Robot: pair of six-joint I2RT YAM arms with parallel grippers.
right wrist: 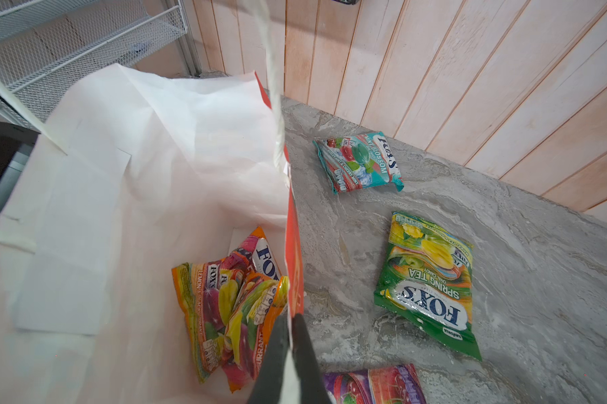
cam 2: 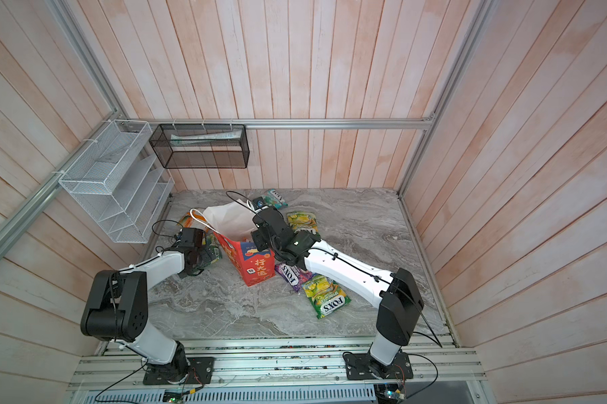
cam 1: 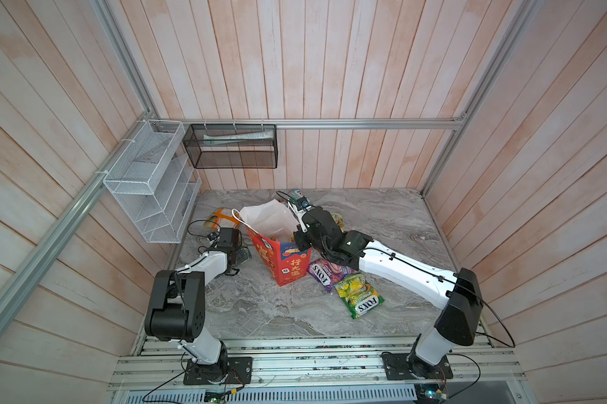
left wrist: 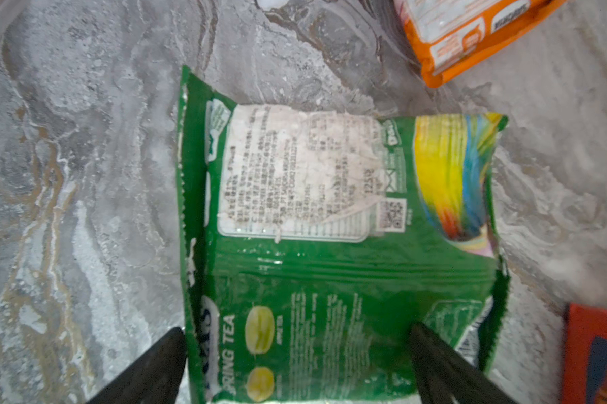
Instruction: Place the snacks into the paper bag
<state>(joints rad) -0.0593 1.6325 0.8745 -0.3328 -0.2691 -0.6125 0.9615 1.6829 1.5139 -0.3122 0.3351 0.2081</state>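
I need to pinch a fold of the green pouch by its SPRING TEA lettering before lifting it, as it spreads wider than my left gripper's open fingers.
The red paper bag stands upright mid-table with its white inside showing. My right gripper is shut on its right rim, one finger inside and one outside. Orange snacks lie at the bag's bottom. My left gripper is open, low over a green pouch lying back-up left of the bag; one finger stands beside its edge, the other over it. Loose on the table are a teal pouch, a green-yellow pouch, a purple pouch, a yellow-green pouch and an orange pouch.
A white wire rack hangs on the left wall and a black mesh basket on the back wall, both above the table. Wooden walls close three sides. An aluminium rail with the arm bases runs along the front edge.
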